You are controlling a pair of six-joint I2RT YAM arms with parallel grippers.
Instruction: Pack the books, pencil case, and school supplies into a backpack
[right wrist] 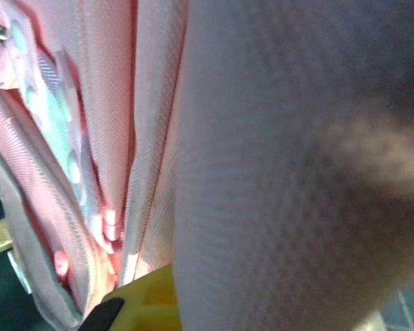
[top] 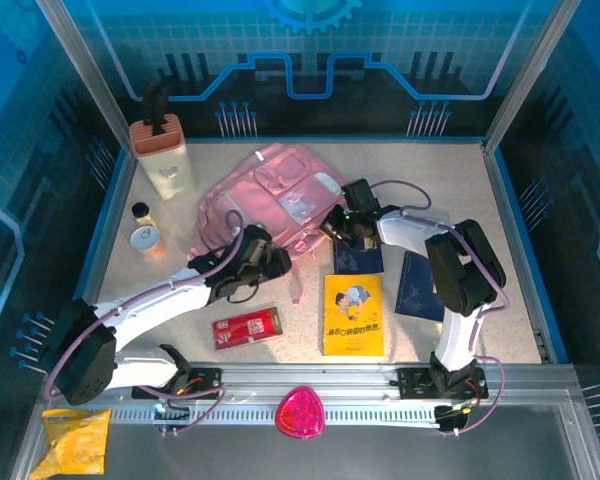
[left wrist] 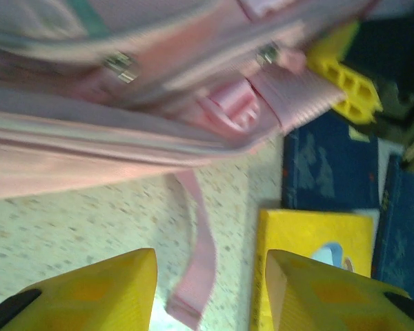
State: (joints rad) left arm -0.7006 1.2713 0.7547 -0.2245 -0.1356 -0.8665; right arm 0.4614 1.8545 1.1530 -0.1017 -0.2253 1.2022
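Note:
I expect the whole backpack (top: 272,193) to shift and turn on the table when I pull, because my right gripper is closed on the soft fabric at the pink backpack's side.
The pink backpack (top: 270,195) lies in the middle of the table, with a pale grey-white oblong item (top: 327,183) on its right side. My left gripper (top: 272,262) is at its near edge, open; in the left wrist view (left wrist: 210,289) a loose pink strap (left wrist: 200,255) lies on the table between the fingers. My right gripper (top: 345,225) is at the backpack's right edge, shut on its fabric (right wrist: 276,172), which hides one finger; the other finger (right wrist: 148,303) shows. The yellow book (top: 352,315), two navy books (top: 358,258) (top: 420,287) and the red pencil case (top: 247,327) lie flat on the table.
A tall beige box with a pink top (top: 163,150) stands at the back left, two small jars (top: 140,212) (top: 146,240) in front of it. A pink pouch (top: 300,410) sits on the front rail. A yellow packet (top: 70,440) lies outside at bottom left.

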